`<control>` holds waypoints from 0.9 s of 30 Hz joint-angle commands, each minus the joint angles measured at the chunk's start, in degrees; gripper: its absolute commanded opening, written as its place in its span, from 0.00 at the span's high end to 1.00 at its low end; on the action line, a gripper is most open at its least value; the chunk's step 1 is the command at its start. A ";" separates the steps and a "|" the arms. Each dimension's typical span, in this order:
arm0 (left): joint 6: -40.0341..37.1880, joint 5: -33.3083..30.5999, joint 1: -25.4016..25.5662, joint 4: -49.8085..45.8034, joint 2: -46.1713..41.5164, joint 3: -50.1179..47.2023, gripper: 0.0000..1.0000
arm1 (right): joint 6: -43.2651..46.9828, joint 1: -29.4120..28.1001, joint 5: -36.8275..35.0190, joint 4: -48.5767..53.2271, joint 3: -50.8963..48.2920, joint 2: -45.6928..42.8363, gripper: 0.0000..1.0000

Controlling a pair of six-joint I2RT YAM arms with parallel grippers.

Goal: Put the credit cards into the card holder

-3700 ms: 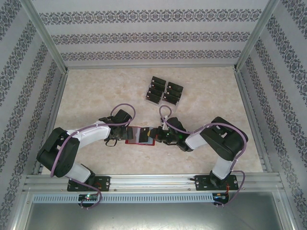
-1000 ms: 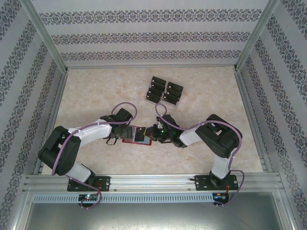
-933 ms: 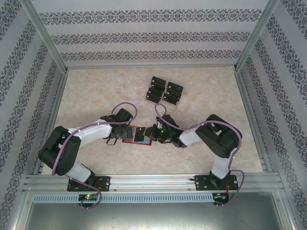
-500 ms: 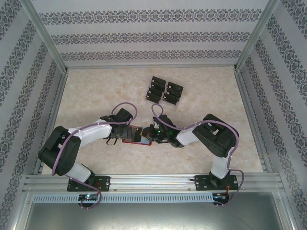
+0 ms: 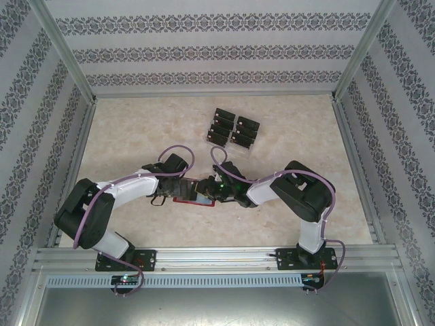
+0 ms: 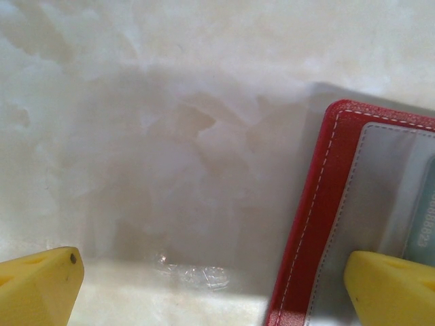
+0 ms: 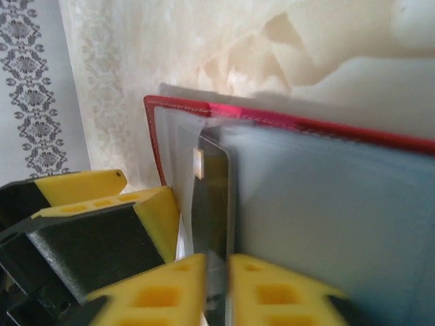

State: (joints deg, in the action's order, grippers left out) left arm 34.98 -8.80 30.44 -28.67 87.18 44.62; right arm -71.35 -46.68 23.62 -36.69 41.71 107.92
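My right gripper is holding the dark credit card (image 7: 211,192), which sticks out of the clear pocket. It should let go of the card and close its fingers, then my left gripper should push the card farther in.
The card holder (image 5: 196,197) lies open on the table between my two grippers, red-edged with a grey-blue inside (image 7: 326,197). My left gripper (image 6: 214,272) is open wide, and its right fingertip (image 6: 391,285) rests on the holder's inner face (image 6: 380,183). My right gripper (image 7: 217,275) has its fingers a narrow gap apart, either side of a dark credit card (image 7: 214,197). That card stands on edge with its far end inside the holder's clear pocket. More black credit cards (image 5: 231,131) stand in a clear rack at the back.
The left gripper's yellow finger (image 7: 153,217) sits just left of the card in the right wrist view. Both arms (image 5: 272,190) meet at the table's middle front. Aluminium frame rails (image 5: 204,258) run along the near edge, and patterned walls close the sides.
My right gripper has slid left over the holder, taking the card deeper into the pocket. Its fingers have parted slightly. The left arm has stayed put.
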 commanded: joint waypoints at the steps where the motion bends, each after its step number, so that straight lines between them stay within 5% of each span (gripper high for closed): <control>1: 0.52 1.04 1.12 -1.57 0.69 -0.78 0.00 | 2.24 -0.79 -0.41 3.89 0.04 -1.37 0.65; 6: 0.44 0.91 1.13 -1.96 0.55 -0.37 0.00 | 4.85 -0.76 -1.50 8.38 -0.57 -5.47 0.52; 13: -0.23 1.12 1.18 -4.06 -1.56 1.82 0.00 | 6.27 -0.29 -3.05 10.76 -3.32 -8.56 0.51; 16: -0.36 1.82 1.22 -4.80 -3.41 3.01 0.00 | 5.62 0.00 -3.10 9.20 -4.62 -8.16 0.60; 19: -0.53 3.12 1.44 -5.11 -4.77 4.27 0.00 | 4.93 0.27 -3.15 7.71 -5.57 -7.94 0.82; 23: -0.55 4.96 2.73 -4.62 -5.20 5.93 0.00 | 4.82 0.34 -3.19 7.03 -5.77 -8.15 1.00; 27: -0.24 6.13 4.14 -3.23 -3.94 6.90 0.00 | 5.08 0.40 -3.38 7.24 -5.94 -8.55 1.00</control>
State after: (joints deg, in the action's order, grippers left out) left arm 35.07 -4.08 33.39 -31.51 82.83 50.28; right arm -66.67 -46.61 21.02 -28.47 36.34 100.36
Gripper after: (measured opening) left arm 0.999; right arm 0.069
